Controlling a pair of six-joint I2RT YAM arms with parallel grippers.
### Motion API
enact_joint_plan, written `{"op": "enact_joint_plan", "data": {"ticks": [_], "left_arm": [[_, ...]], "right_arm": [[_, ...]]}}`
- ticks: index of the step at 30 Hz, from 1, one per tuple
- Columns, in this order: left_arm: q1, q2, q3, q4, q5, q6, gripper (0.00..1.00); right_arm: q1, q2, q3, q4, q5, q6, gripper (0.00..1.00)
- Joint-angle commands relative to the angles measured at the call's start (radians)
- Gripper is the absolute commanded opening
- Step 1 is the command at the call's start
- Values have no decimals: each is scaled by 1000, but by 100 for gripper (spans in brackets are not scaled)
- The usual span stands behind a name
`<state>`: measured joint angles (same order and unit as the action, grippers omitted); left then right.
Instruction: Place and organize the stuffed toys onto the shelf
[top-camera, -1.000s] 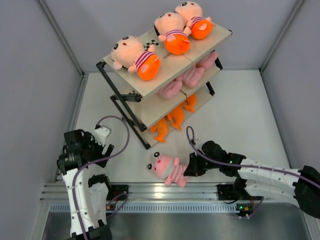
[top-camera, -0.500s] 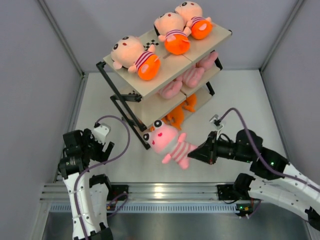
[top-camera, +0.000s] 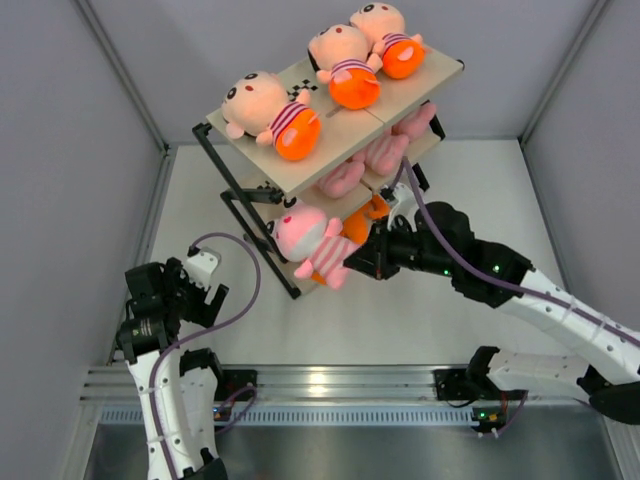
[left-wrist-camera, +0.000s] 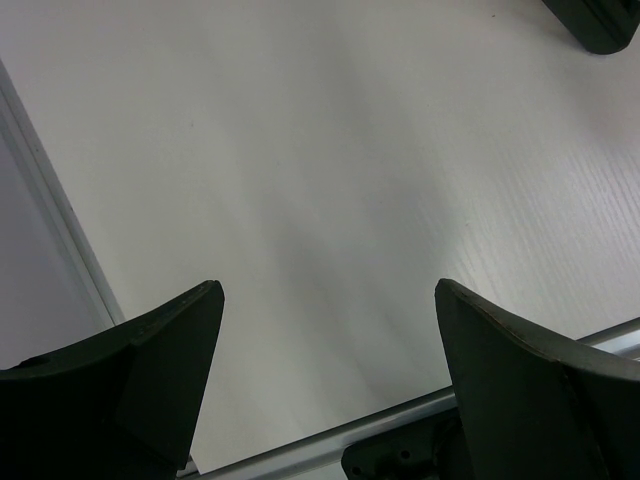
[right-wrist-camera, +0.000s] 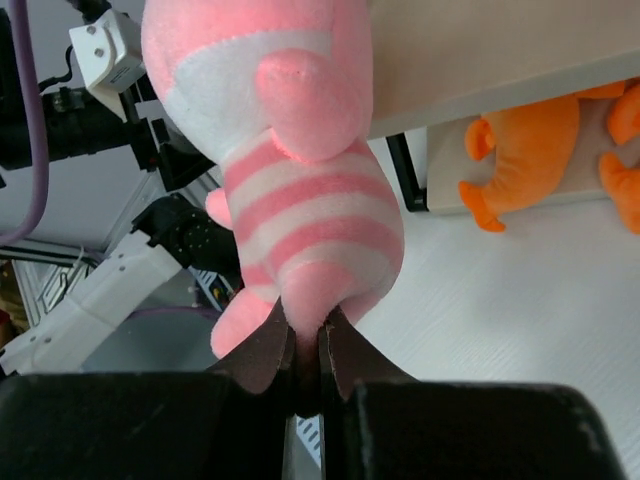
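Observation:
I should keep moving the animal in with my right gripper until its body rests at the empty end of the middle board, because the pink striped animal's head faces that end.
My right gripper is shut on a pink striped animal, pinching its lower body, and holds it in the air at the front left edge of the shelf's middle board. Three peach-faced dolls lie on the top board. Three more pink animals lie on the middle board. Orange creatures lie on the bottom board and show in the right wrist view. My left gripper is open and empty over the bare table at the left; its fingers frame white table.
Grey walls enclose the white table on three sides. A metal rail runs along the near edge. The shelf's black frame leg stands between the two arms.
My right gripper has lifted the pink striped animal off the table near the front edge and carried it up and back to the shelf's middle board. The left arm has barely moved.

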<state>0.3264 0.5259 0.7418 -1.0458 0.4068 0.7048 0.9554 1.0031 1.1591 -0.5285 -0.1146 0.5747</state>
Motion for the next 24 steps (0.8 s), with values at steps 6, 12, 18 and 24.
{"op": "enact_joint_plan", "data": {"ticks": [6, 12, 18, 24], "left_arm": [[-1, 2, -4, 44, 23, -7, 93], [-1, 20, -2, 44, 24, -7, 93], [-1, 14, -1, 43, 24, -8, 93], [-1, 14, 2, 43, 26, -11, 94]], "right_arm": [[-75, 107, 134, 122, -2, 1, 0], [-106, 215, 177, 205, -14, 25, 0], [-106, 331, 260, 232, -16, 27, 0], [-121, 402, 292, 240, -8, 34, 2]]}}
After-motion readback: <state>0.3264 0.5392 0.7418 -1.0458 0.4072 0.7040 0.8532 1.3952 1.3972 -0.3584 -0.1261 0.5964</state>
